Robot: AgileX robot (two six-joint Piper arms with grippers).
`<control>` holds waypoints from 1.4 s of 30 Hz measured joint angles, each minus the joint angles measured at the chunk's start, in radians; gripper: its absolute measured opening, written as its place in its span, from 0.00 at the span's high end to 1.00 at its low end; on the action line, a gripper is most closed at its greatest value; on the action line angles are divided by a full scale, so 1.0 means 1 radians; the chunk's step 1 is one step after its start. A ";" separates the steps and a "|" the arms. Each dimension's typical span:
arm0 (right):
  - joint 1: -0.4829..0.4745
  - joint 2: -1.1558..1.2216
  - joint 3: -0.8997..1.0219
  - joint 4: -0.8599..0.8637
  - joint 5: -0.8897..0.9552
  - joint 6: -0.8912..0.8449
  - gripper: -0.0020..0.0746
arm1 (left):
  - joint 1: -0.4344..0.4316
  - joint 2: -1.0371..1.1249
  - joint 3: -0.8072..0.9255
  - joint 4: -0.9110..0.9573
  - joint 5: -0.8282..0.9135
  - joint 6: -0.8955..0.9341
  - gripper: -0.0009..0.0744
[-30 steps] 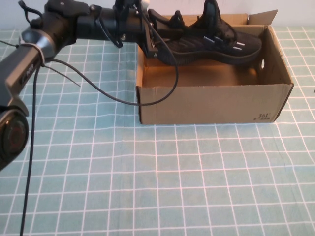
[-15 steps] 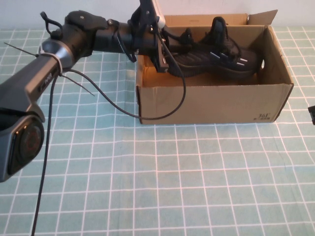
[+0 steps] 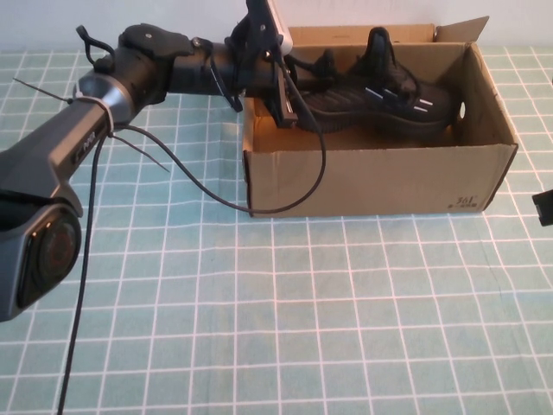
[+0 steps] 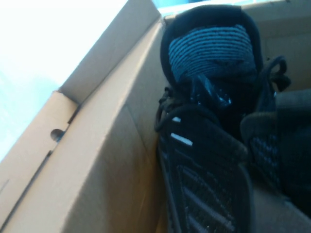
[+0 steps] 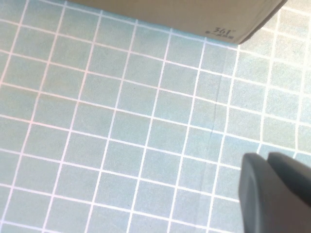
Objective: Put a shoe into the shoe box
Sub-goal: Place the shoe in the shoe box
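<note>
The shoe's tongue (image 3: 378,47) sticks up above the shoe box's back rim. Next, my left gripper lets go of the shoe, then reaches down to the shoe's heel end (image 3: 309,105) and settles it.
The black knit shoe (image 3: 380,95) lies inside the brown cardboard shoe box (image 3: 371,177), toe toward the end wall with round holes and heel toward my left arm. My left gripper (image 3: 298,91) reaches over the box's left end wall and is shut on the shoe's heel end. In the left wrist view the shoe (image 4: 209,145) fills the frame beside the box's inner wall (image 4: 97,160). My right gripper (image 5: 279,194) is shut and empty, held well above the mat to the right of the box; only its edge (image 3: 544,206) shows in the high view.
The box stands at the back of a green mat with a white grid (image 3: 285,328). A black cable (image 3: 294,186) from the left arm hangs in front of the box's front wall. The box's printed corner (image 5: 221,33) shows in the right wrist view.
My left gripper has lowered the shoe from above the rim down into the box. The box has shifted slightly. My right gripper has come into view at the right edge.
</note>
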 joint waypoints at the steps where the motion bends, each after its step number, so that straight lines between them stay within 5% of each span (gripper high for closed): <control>1: 0.000 0.000 0.000 0.000 0.000 0.000 0.97 | 0.000 0.000 0.000 0.000 -0.008 0.000 0.93; 10: -0.001 -0.025 -0.020 -0.015 -0.044 -0.005 0.97 | -0.007 0.000 0.000 0.084 -0.026 -0.032 0.91; 18: 0.000 0.000 0.000 0.007 0.000 0.000 0.97 | -0.007 0.000 0.000 0.110 -0.068 -0.130 0.52; 22: 0.000 0.000 0.000 0.008 0.000 0.000 0.97 | -0.007 0.000 0.000 0.110 -0.071 -0.191 0.46; 32: 0.000 0.000 0.000 0.031 -0.002 -0.012 0.97 | -0.010 -0.057 -0.050 0.233 -0.080 -0.755 0.51; 36: 0.000 0.000 0.000 0.031 -0.005 -0.012 0.97 | -0.026 -0.065 -0.138 0.464 -0.036 -1.176 0.55; 42: 0.000 0.000 0.000 0.031 -0.005 -0.014 0.97 | -0.101 -0.065 -0.196 0.865 0.018 -1.477 0.56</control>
